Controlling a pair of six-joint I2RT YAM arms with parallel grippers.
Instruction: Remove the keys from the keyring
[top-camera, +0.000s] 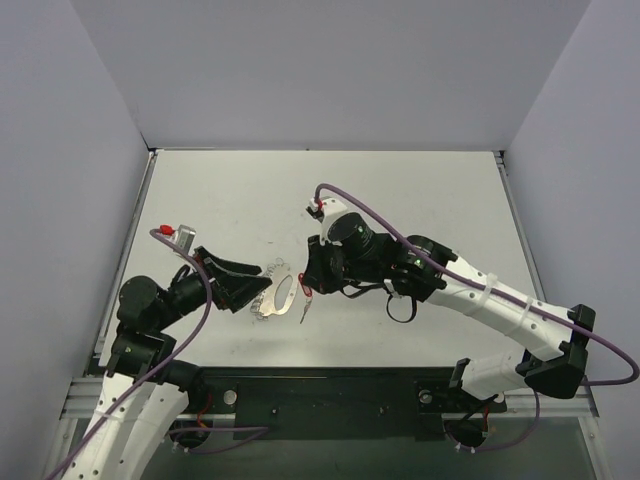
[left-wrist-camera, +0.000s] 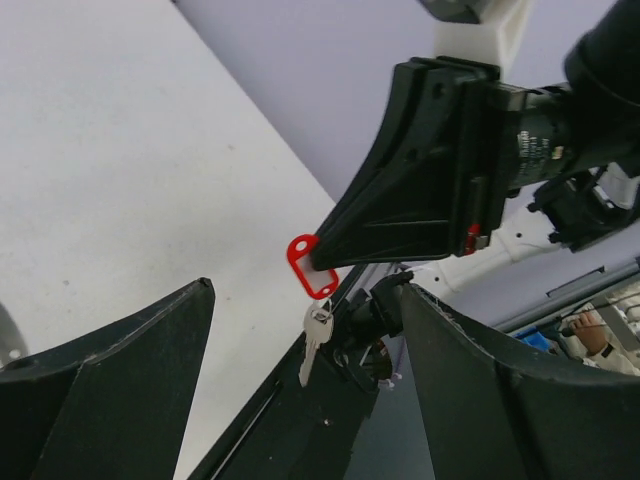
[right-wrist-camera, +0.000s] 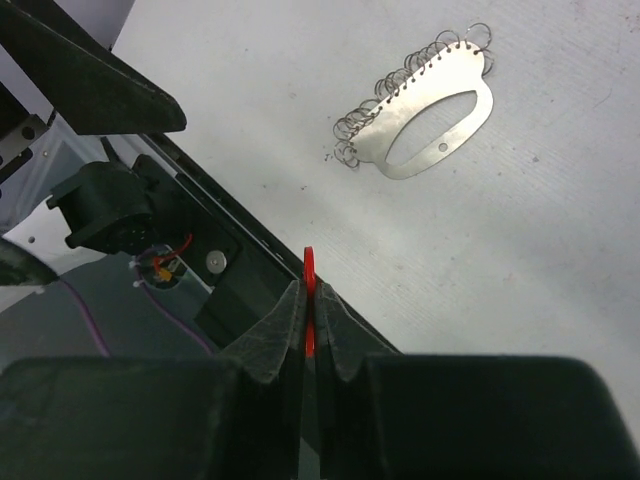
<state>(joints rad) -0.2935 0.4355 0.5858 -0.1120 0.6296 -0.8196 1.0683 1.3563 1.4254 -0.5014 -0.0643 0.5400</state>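
Note:
The grey key hangs free below the red tag and lines up with my left gripper's open fingers. I keep moving closer until they can close on it.
The key is short and grey and hangs from a bright red tag. My right gripper is shut on the red tag and holds the key above the table; in the top view the key hangs below the right gripper. The keyring, a flat metal plate with an oval hole and a row of several small wire rings, lies on the table, apart from the key. My left gripper is open and empty beside the keyring. In the left wrist view the key hangs beyond its fingers.
The black front rail runs along the table's near edge. Grey walls enclose the table on the left, back and right.

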